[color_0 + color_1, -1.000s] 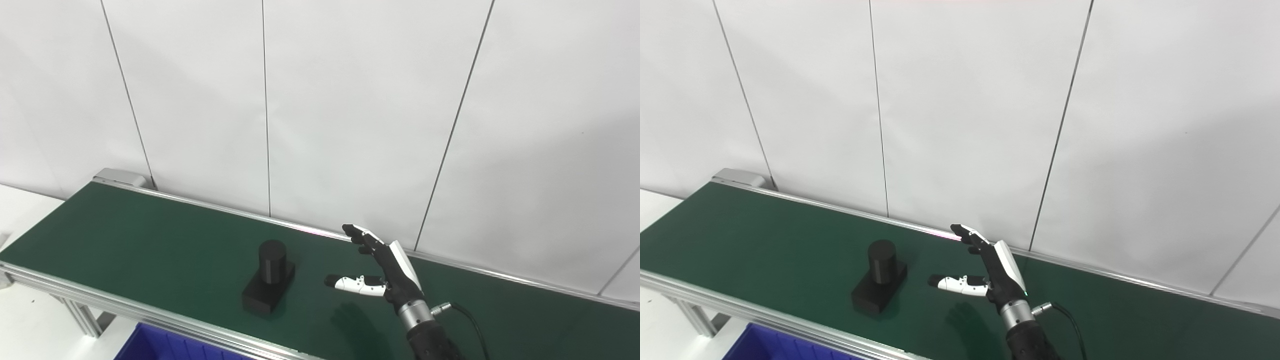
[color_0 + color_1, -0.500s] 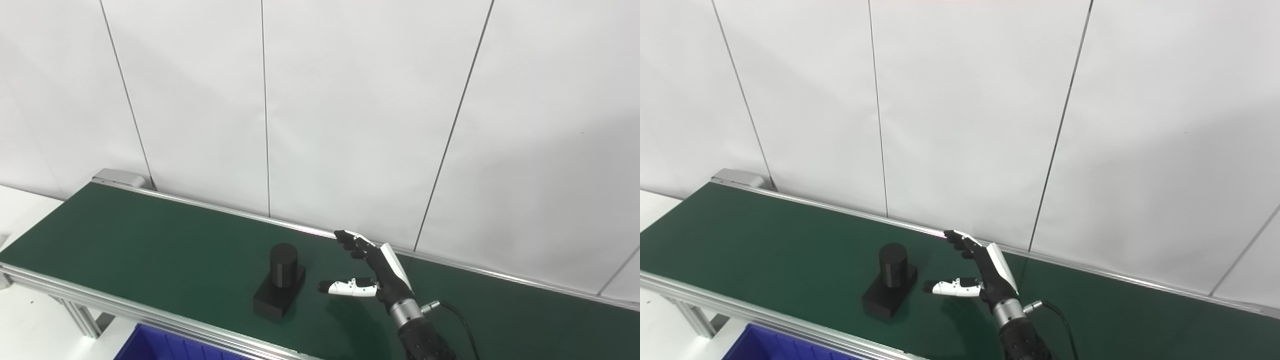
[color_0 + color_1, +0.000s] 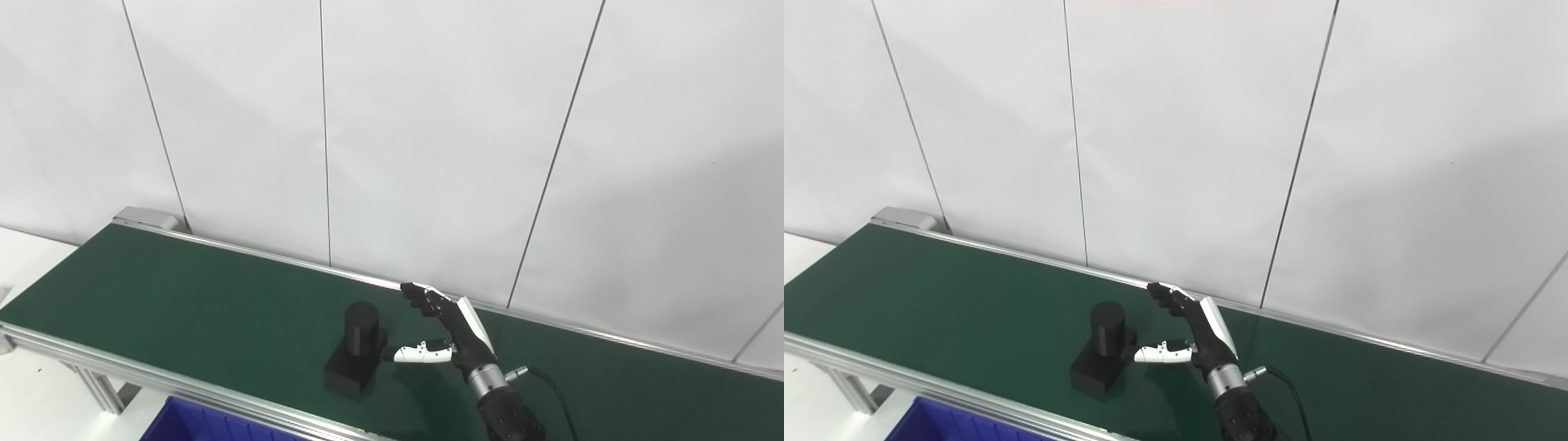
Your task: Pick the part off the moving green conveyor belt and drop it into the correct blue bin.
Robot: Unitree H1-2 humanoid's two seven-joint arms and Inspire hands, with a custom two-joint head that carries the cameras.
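The black cylinder continues in one unbroken piece into its base point(image 3: 360, 352), so the rectangular block point(image 3: 346, 373) will rise along with it when the robot lifts the part by the cylinder.
The part point(image 3: 356, 354) is black, a short upright cylinder on a rectangular block, and it lies on the green conveyor belt point(image 3: 184, 294) near the front rail. My right hand point(image 3: 450, 334) is open just to the part's right, fingers stretched toward the far rail and the white thumb reaching left until its tip meets the part's block. In the right eye view the part point(image 3: 1104, 356) and the right hand point(image 3: 1195, 337) sit the same way. The left hand is out of both views.
A blue bin point(image 3: 202, 422) shows at the bottom edge, below the belt's front rail point(image 3: 122, 373). White wall panels rise right behind the far rail. A black cable point(image 3: 551, 383) trails from the right wrist over the belt.
The part has ridden the belt to the right. My right hand has moved left and a little lower toward it, closing the gap until the thumb tip reaches the part.
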